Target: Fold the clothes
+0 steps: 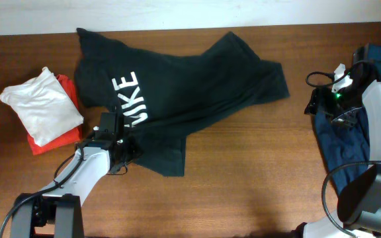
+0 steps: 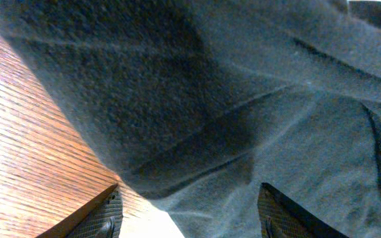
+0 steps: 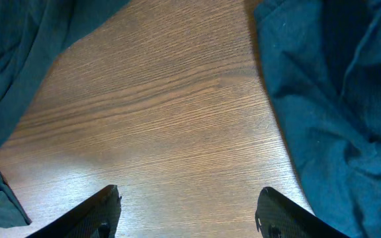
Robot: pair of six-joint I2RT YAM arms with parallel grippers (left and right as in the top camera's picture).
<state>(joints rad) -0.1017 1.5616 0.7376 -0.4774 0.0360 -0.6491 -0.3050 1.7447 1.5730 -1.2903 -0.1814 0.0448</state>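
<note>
The black T-shirt's front edge [image 1: 207,125] is slanted and wrinkled, so my right gripper should grab the shirt's loose end [image 1: 281,83] and help my left gripper raise it and smooth it flat.
A black T-shirt with white lettering [image 1: 177,86] lies spread and rumpled across the middle-left of the table. My left gripper [image 1: 120,141] is at its lower left edge. In the left wrist view its fingers [image 2: 190,221] are open, with the shirt's dark hem [image 2: 230,99] lying between and ahead of them. A blue garment [image 1: 341,142] lies crumpled at the right edge. My right gripper [image 1: 321,106] is just left of it. In the right wrist view it is open [image 3: 189,211] over bare wood, with blue cloth [image 3: 336,99] to its right.
A folded white shirt [image 1: 42,102] lies on a folded red garment [image 1: 68,92] at the far left. Dark cloth [image 3: 18,59] fills the left of the right wrist view. Bare wooden tabletop [image 1: 256,172] runs along the front.
</note>
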